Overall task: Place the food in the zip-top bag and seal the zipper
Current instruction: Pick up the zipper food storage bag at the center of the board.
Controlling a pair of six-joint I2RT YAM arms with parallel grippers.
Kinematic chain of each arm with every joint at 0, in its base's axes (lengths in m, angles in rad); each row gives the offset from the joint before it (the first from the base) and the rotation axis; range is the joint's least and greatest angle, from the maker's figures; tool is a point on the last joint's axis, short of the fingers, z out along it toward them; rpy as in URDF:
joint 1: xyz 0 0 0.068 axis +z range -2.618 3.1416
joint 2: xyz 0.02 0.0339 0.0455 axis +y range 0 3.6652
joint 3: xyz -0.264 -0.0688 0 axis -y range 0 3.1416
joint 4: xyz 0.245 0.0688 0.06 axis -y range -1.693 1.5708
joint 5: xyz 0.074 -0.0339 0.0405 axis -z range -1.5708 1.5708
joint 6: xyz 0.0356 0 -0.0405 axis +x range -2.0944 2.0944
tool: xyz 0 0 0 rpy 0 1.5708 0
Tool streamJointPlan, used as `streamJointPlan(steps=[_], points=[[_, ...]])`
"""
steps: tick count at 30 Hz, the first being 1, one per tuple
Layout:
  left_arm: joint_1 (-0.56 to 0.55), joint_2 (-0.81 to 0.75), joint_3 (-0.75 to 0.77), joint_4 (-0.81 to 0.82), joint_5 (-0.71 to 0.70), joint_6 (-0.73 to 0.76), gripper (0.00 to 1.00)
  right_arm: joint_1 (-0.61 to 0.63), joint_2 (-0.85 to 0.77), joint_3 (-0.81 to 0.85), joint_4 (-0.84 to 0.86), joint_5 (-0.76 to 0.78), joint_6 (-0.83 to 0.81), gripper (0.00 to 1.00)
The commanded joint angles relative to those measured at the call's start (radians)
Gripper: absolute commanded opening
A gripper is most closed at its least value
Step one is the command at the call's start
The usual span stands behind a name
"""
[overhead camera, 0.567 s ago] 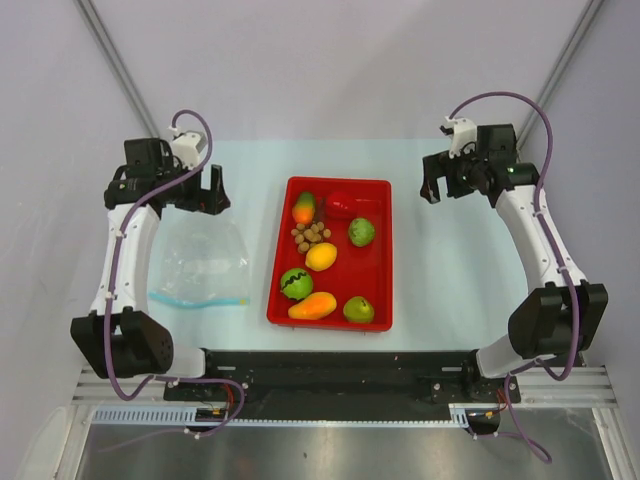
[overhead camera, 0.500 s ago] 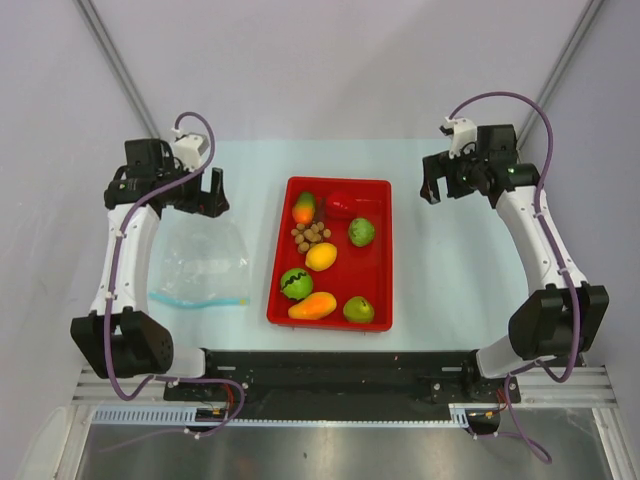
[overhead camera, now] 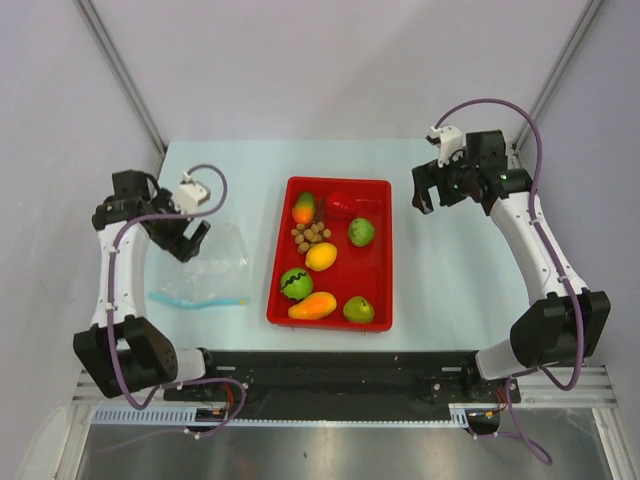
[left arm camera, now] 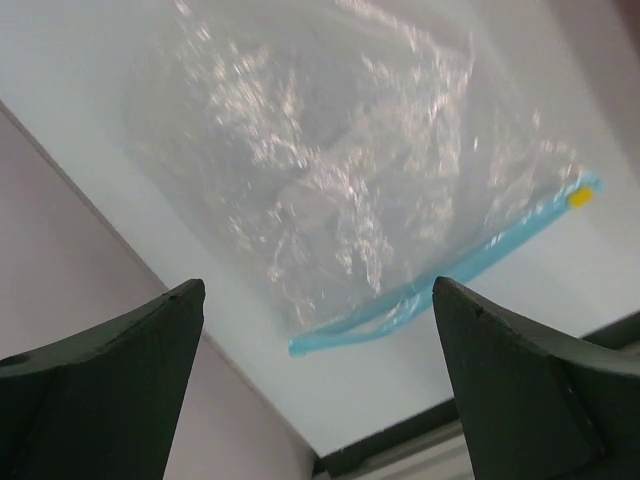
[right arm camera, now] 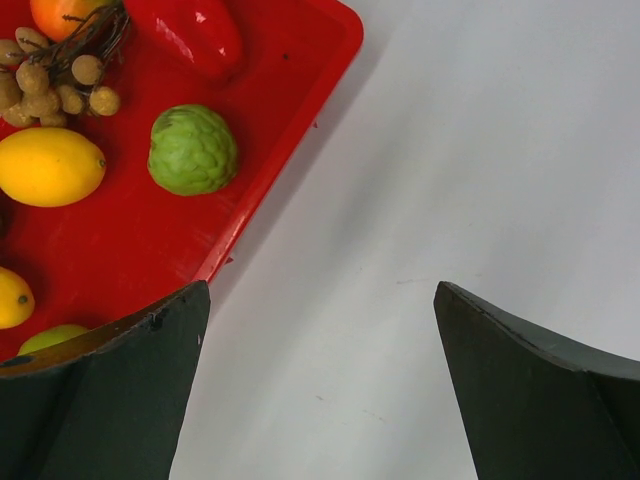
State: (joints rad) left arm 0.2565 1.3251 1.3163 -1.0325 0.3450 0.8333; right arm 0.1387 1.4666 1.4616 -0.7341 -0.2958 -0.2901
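Note:
The zipper's end away from the yellow tab is lying free in front of my open fingers, so my left gripper keeps going down until it closes on that end (overhead camera: pixel 176 302).
The clear zip-top bag (overhead camera: pixel 212 268) lies flat and empty on the table, left of the tray. Its light-blue zipper (overhead camera: pixel 200 299) runs along the near edge. My left gripper (overhead camera: pixel 188 243) hovers open and empty over the bag's far left part. In the left wrist view the bag (left arm camera: pixel 330 150) and zipper (left arm camera: pixel 450 270) lie beyond my open gripper (left arm camera: pixel 315 290). The food lies in the red tray (overhead camera: pixel 385 255): mangoes (overhead camera: pixel 304 208), green fruits (overhead camera: pixel 361 232), a lemon (overhead camera: pixel 321 256), a red piece (overhead camera: pixel 340 204) and a bunch of longans (overhead camera: pixel 311 235). My right gripper (overhead camera: pixel 424 196) is open and empty, right of the tray's far corner.
The right wrist view shows the tray's rim (right arm camera: pixel 270 180), a green fruit (right arm camera: pixel 192 150), the lemon (right arm camera: pixel 48 166) and longans (right arm camera: pixel 55 85), with bare table between my open gripper's (right arm camera: pixel 320 290) fingers. A yellow tab (left arm camera: pixel 579 197) sits at one end of the zipper.
My left gripper has swung from beyond the bag's far edge back and to the left, over the bag. My right gripper has moved slightly left toward the tray.

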Motion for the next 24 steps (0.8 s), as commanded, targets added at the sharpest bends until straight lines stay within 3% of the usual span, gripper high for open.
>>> streamJointPlan(steps=[1,6,9,18,24], points=[[0.055,-0.084,-0.197,-0.006,-0.07,0.421,1.0,0.03,-0.038,-0.004,-0.001,0.012,-0.03,1.0],[0.084,-0.178,-0.374,0.057,-0.048,0.734,1.0,0.05,-0.031,-0.014,0.001,0.024,-0.041,1.0],[0.086,-0.208,-0.463,0.054,-0.032,0.84,1.0,0.061,-0.028,-0.015,-0.004,0.037,-0.052,1.0],[0.081,-0.144,-0.601,0.159,-0.112,0.92,1.0,0.072,-0.052,-0.035,0.002,0.075,-0.058,1.0],[0.081,-0.118,-0.69,0.354,-0.133,0.928,1.0,0.076,-0.051,-0.037,0.004,0.078,-0.057,1.0]])
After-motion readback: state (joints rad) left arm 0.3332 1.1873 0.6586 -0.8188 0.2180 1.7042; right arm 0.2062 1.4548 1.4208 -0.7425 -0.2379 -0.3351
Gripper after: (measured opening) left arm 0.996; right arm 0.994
